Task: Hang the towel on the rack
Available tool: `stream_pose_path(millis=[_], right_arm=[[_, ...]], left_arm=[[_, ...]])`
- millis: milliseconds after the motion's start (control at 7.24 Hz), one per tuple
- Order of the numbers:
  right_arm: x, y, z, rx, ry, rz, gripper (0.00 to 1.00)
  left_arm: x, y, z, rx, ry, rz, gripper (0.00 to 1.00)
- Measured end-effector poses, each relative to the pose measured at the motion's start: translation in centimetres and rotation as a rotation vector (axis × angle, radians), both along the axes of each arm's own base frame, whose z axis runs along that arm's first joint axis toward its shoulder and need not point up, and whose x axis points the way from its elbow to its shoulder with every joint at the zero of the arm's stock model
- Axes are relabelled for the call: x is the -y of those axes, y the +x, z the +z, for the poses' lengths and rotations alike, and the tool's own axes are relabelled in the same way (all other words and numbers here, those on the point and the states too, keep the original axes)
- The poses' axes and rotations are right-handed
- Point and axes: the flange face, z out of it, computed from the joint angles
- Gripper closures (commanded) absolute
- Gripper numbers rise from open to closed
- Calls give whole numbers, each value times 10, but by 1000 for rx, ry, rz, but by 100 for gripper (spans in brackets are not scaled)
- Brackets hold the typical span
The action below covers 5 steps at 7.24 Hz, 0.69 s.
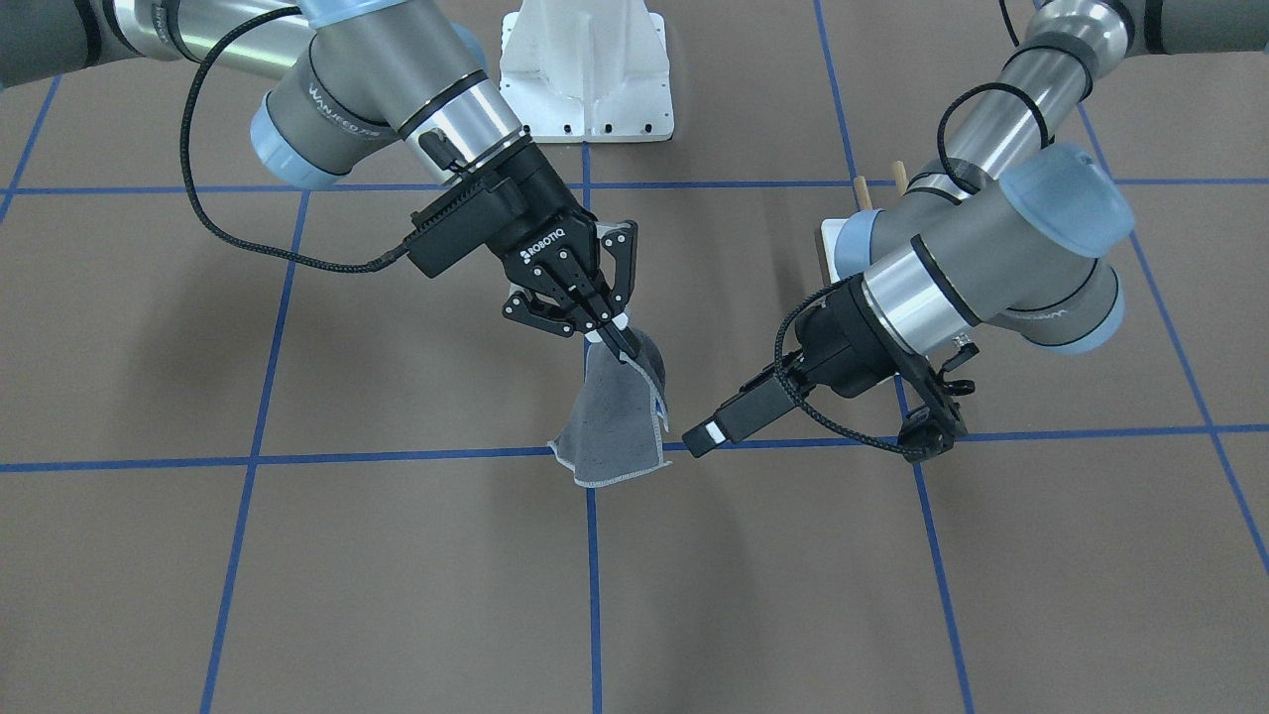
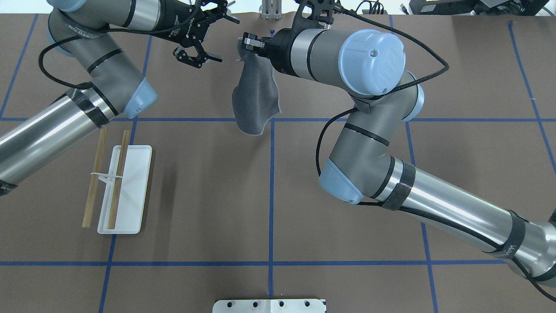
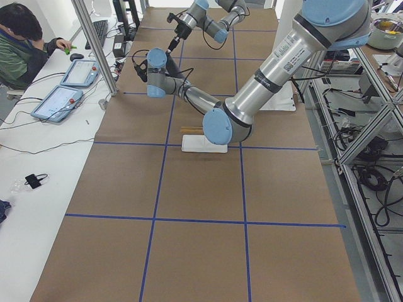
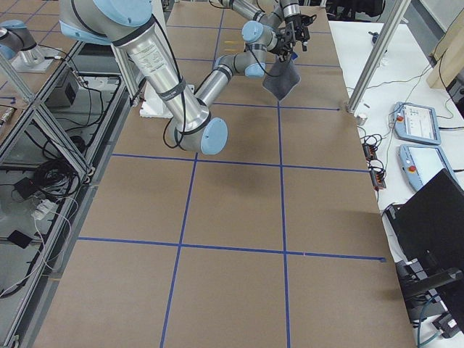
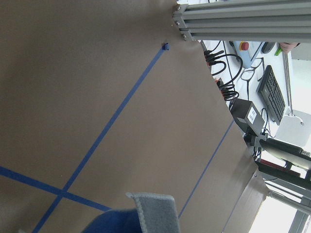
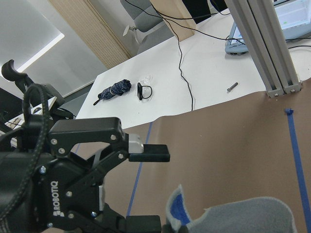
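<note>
The towel (image 1: 612,422) hangs bunched from its top corner, so I expect the towel to fold crooked over the rack's rails when I lay it there.
The towel (image 1: 615,416), dark grey with pale edging and a blue underside, hangs by its top corner above the table's far middle. It also shows in the overhead view (image 2: 256,95) and at the bottom of both wrist views (image 5: 153,213) (image 6: 243,216). My right gripper (image 1: 623,347) is shut on that corner. My left gripper (image 2: 228,40) is open and empty, close beside the held corner, and its spread fingers (image 6: 148,153) show in the right wrist view. The rack (image 2: 126,187), a white base with two wooden rails, stands on the left side near the robot, partly hidden behind my left arm (image 1: 843,238).
Brown table paper is marked with a blue tape grid (image 2: 272,182). The white robot base (image 1: 587,69) is at the near edge. An aluminium frame post (image 5: 233,19) stands at the far edge. An operator (image 3: 22,38) with tablets sits beyond it.
</note>
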Motion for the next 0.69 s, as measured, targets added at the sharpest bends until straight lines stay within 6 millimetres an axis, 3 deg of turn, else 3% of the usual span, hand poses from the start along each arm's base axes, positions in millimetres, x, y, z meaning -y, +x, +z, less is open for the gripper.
stream_pose_path(millis=[138, 276, 415, 691], right_arm=[[-1, -2, -1, 0, 1, 1, 100], [-1, -3, -1, -1, 2, 1, 100], [-1, -4, -1, -2, 2, 1, 100], [0, -3, -1, -1, 4, 1, 100]], left_arm=[[-8, 9, -5, -12, -7, 7, 25], [-16, 18, -10, -26, -16, 3, 76], [-22, 25, -14, -38, -22, -6, 100], [-26, 29, -16, -45, -26, -14, 100]])
